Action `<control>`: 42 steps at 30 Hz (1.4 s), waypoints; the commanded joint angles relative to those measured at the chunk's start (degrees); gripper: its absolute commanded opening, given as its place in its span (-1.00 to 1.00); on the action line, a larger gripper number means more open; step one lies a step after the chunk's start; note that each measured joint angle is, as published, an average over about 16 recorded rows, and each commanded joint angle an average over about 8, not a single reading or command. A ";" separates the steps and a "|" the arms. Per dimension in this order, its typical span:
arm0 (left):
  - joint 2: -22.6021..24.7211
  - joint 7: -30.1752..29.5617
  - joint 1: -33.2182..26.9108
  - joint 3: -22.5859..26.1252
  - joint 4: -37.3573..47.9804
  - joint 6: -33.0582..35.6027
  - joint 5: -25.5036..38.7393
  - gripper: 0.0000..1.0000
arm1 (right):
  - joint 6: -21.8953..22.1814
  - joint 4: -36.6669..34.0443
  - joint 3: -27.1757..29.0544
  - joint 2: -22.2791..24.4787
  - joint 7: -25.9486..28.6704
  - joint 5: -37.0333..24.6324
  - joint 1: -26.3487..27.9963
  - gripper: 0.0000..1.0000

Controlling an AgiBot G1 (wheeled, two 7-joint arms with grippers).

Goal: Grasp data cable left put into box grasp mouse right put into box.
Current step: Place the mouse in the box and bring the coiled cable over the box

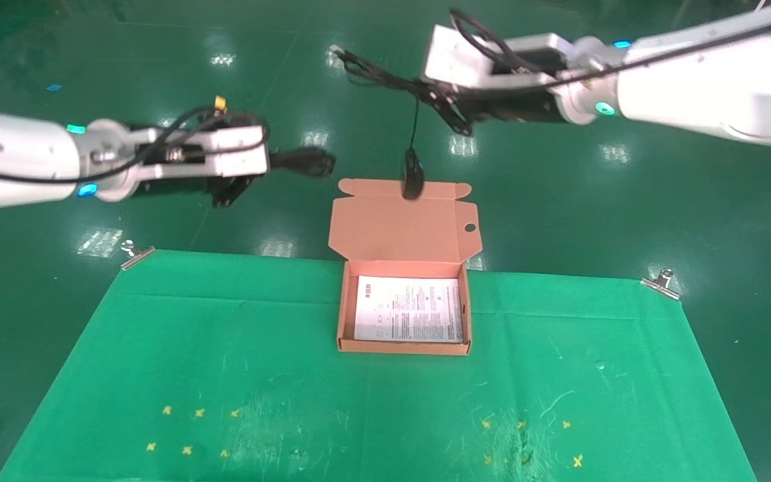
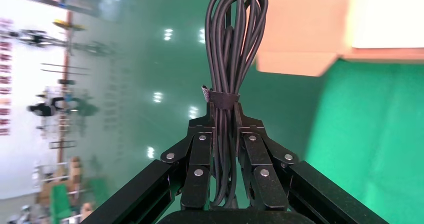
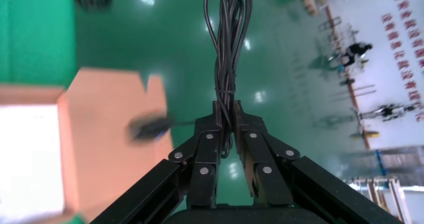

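The mouse is hanging over the lid near the data cable. Next, my right gripper puts the mouse down into the box (image 1: 407, 310) first, so my left gripper should move back meanwhile.
My left gripper (image 1: 272, 163) is shut on the data cable (image 1: 305, 161), a black bundle of loops with a strap, held in the air left of the box's lid; it also shows in the left wrist view (image 2: 231, 53). My right gripper (image 1: 442, 94) is shut on the mouse's thin coiled cord (image 3: 227, 58), held high behind the box. The black mouse (image 1: 412, 179) hangs by its cord over the top edge of the lid, blurred in the right wrist view (image 3: 150, 126). The open cardboard box (image 1: 342, 314) lies on the green mat with a white printed sheet inside.
The box's flap lid (image 1: 385, 227) with a round hole stands open at the back. A green mat (image 1: 191, 348) covers the table, held by metal clips (image 1: 134, 253) at its far corners. The green floor lies beyond.
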 commanded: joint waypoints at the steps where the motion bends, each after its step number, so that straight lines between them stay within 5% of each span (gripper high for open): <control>1: 0.97 1.02 -1.00 -0.16 1.28 -1.22 0.11 -1.00 | 0.75 -2.49 0.30 -1.68 -1.75 0.64 1.35 -1.00; 19: 0.05 0.16 -1.52 0.11 2.40 -0.79 1.91 -1.00 | 2.31 -5.10 -1.17 -4.08 -4.57 2.45 1.47 -1.00; 42: -7.59 -15.61 3.15 0.97 -9.41 7.29 11.50 -1.00 | 5.17 -2.96 -11.03 -5.00 0.67 7.37 -6.28 -1.00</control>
